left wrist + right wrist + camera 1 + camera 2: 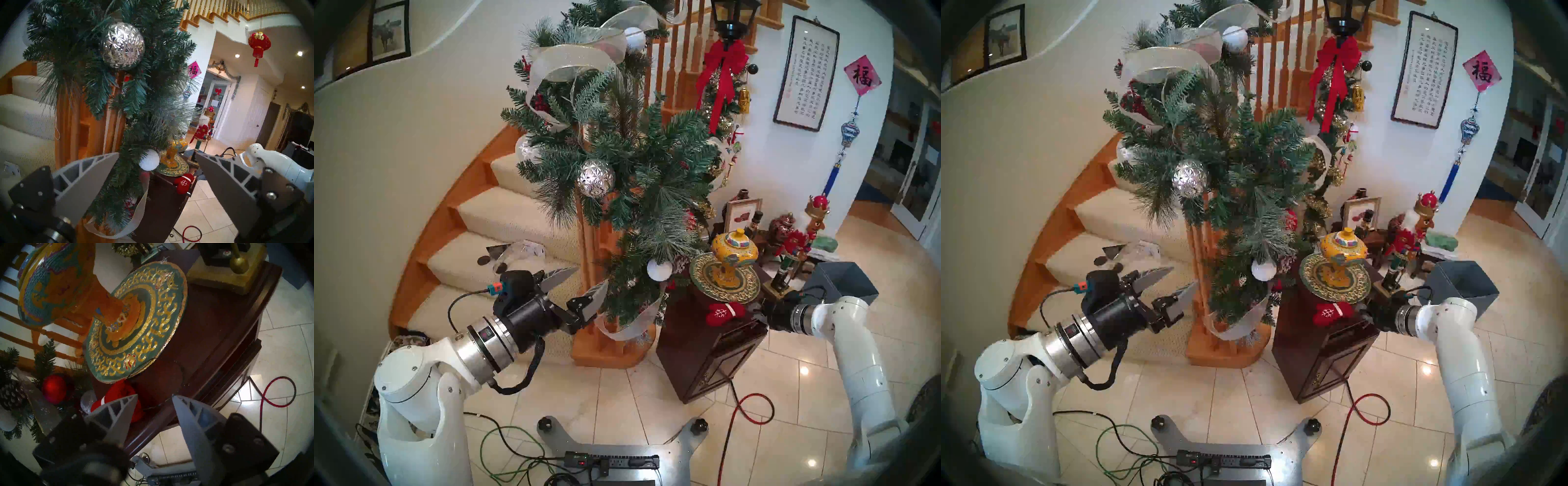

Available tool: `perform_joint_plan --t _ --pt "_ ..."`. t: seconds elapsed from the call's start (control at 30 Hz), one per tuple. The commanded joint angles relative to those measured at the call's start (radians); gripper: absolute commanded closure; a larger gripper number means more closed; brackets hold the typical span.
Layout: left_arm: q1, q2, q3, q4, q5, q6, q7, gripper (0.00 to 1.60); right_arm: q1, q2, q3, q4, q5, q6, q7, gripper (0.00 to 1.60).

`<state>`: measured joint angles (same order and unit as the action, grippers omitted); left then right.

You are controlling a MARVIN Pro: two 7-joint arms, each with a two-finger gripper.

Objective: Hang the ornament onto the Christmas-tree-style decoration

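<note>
A thin dark loop (178, 366) lies in a wide, round curve, so the robot can expect it to stay open and stand up from the ornament (118, 397) when the robot lifts it.
The ornament (723, 312), a red mitten with a white snowflake, lies at the front edge of a dark wooden cabinet (697, 342). In the right wrist view my right gripper (154, 396) hovers just over that edge. Its fingers are apart and the ornament's thin dark string shows between them. The ornament (125, 390) sits beside and partly behind one finger (119, 412). The Christmas-tree-style decoration (619, 152), a bushy green garland with silver ribbon, hangs down the stair post. My left gripper (590, 276) stands open and empty, close to the garland's lower left side (136, 95).
A yellow vase (734, 251) on a green-gold plate (707, 281) stands just behind the mitten. Nutcracker figures (795, 251) and a grey bin (843, 281) are to the right. A silver ball (595, 178) and a white ball (659, 269) hang in the garland. A red cable (751, 407) loops on the tiles.
</note>
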<state>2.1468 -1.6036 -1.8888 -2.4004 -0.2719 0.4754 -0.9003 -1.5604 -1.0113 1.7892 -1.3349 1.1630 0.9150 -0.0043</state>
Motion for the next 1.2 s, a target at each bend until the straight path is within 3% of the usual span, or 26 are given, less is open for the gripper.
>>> perform_joint_plan --t 0.0,0.3,0.57,0.83,0.93,1.0,1.07,1.1,1.17 --pt "-0.001 0.001 0.0 -0.005 0.001 -0.001 0.0 0.0 0.027 0.004 0.003 -0.001 0.006 0.003 0.001 0.7" --pt "-0.001 0.001 0.0 -0.005 0.001 -0.001 0.0 0.0 0.035 0.007 -0.001 0.008 0.011 0.009 -0.007 0.73" --pt "-0.001 0.001 0.0 -0.005 0.001 -0.001 0.0 0.0 0.032 0.008 0.0 0.01 0.013 0.009 -0.012 1.05" --pt "-0.001 0.001 0.0 -0.005 0.001 -0.001 0.0 0.0 0.024 0.012 0.007 0.01 0.014 0.009 -0.012 1.17" --pt "-0.001 0.001 0.0 -0.005 0.001 -0.001 0.0 0.0 0.022 0.013 0.008 0.009 0.015 0.008 -0.012 1.28" --pt "-0.001 0.001 0.0 -0.005 0.001 -0.001 0.0 0.0 0.019 0.014 0.01 0.008 0.015 0.007 -0.01 1.46" --pt "-0.001 0.001 0.0 -0.005 0.001 -0.001 0.0 0.0 0.018 0.015 0.011 0.008 0.015 0.006 -0.01 1.46" --pt "-0.001 0.001 0.0 -0.005 0.001 -0.001 0.0 0.0 0.014 0.017 0.012 0.004 0.015 0.005 -0.006 1.6" --pt "-0.001 0.001 0.0 -0.005 0.001 -0.001 0.0 0.0 0.009 0.019 0.015 0.0 0.015 0.004 -0.002 1.6"
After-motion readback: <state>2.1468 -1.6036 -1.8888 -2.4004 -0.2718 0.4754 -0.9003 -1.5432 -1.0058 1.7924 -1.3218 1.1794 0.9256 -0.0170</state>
